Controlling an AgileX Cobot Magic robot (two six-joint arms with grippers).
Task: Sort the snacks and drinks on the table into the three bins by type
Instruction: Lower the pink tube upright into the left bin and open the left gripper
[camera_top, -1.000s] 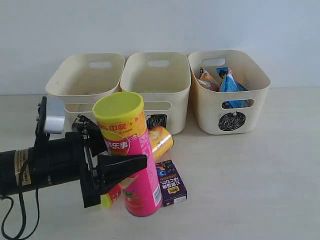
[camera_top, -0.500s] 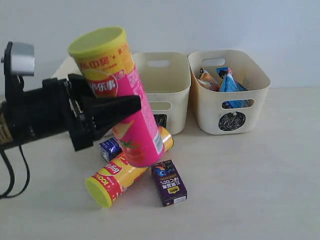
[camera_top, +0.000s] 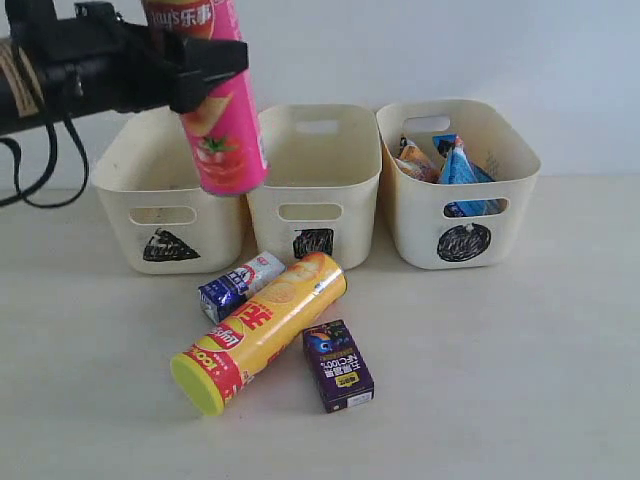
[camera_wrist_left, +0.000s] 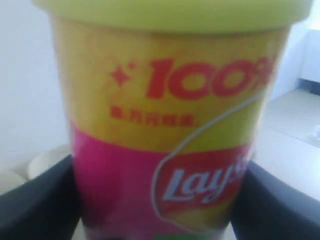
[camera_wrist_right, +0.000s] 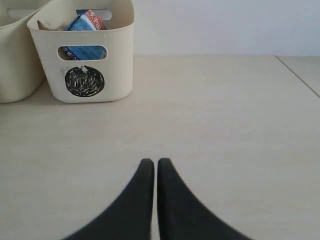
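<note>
The pink chip can's bottom end (camera_top: 234, 178) points down and the triangle bin's opening (camera_top: 155, 150) is open, so my left gripper keeps going into that bin and lets go there.
My left gripper (camera_top: 205, 60) is shut on the tall pink chip can (camera_top: 222, 130), holding it high above the rim between the triangle bin (camera_top: 165, 200) and the square bin (camera_top: 315, 180). In the left wrist view the pink can (camera_wrist_left: 165, 150) fills the picture between the dark fingers (camera_wrist_left: 35, 205). An orange can (camera_top: 262, 330) lies on its side on the table (camera_top: 500, 380). A blue-and-white carton (camera_top: 240, 284) lies beside it and a dark purple carton (camera_top: 338, 365) in front. Foil bags (camera_top: 455, 165) sit in the circle bin (camera_top: 460, 215). My right gripper (camera_wrist_right: 152, 162) is shut with nothing in it, low over bare table.
The circle bin (camera_wrist_right: 85, 60) shows in the right wrist view, well ahead of the shut fingers. A pale wall stands right behind the bins.
The left gripper has lifted the pink can from the table up and back to above the bins, uncovering the orange can and the blue-and-white carton. The right arm is not seen earlier.
</note>
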